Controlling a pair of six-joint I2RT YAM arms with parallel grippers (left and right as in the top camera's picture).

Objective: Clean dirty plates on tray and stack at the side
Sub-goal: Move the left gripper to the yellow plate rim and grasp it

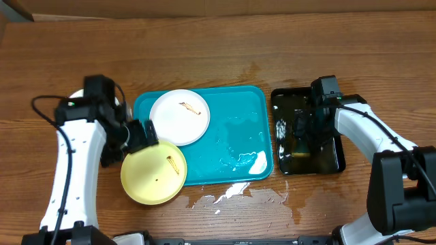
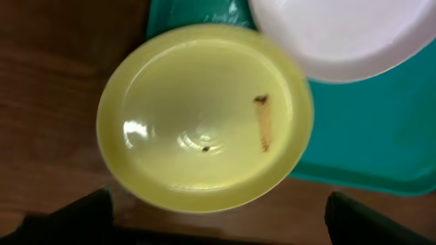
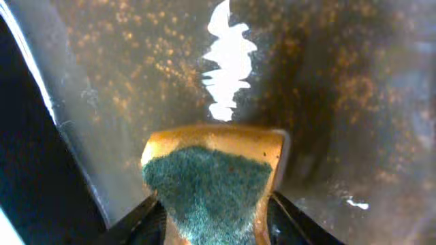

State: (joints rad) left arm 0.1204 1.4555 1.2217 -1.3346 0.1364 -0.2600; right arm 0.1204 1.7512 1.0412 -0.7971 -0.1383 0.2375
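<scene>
The yellow plate rests half off the tray (image 1: pixel 151 182) and far from the sponge in the robot's right gripper, so the left gripper should first push its outer rim (image 1: pixel 125 179) toward the sponge.
The turquoise tray (image 1: pixel 235 129) lies mid-table. A white plate (image 1: pixel 180 117) with a brown smear sits in its back left part. The pale yellow plate (image 1: pixel 154 174), with a brown streak and a dark spot, rests half on the tray's front left corner and half on the table. In the left wrist view the yellow plate (image 2: pixel 204 116) fills the middle, with the white plate (image 2: pixel 340 34) behind it. My left gripper (image 1: pixel 141 135) (image 2: pixel 218 224) is open and empty at the yellow plate's rim. My right gripper (image 1: pixel 300 131) (image 3: pixel 214 218) is shut on a yellow sponge with a green pad (image 3: pixel 211 177).
A smaller black tray (image 1: pixel 330 160) (image 3: pixel 340 102) holding water stands right of the turquoise tray, and the sponge is held in it. Water pools on the turquoise tray's right half (image 1: pixel 242 160) and on the table in front (image 1: pixel 238 194). A white rim (image 1: pixel 121 103) shows behind my left arm, mostly hidden.
</scene>
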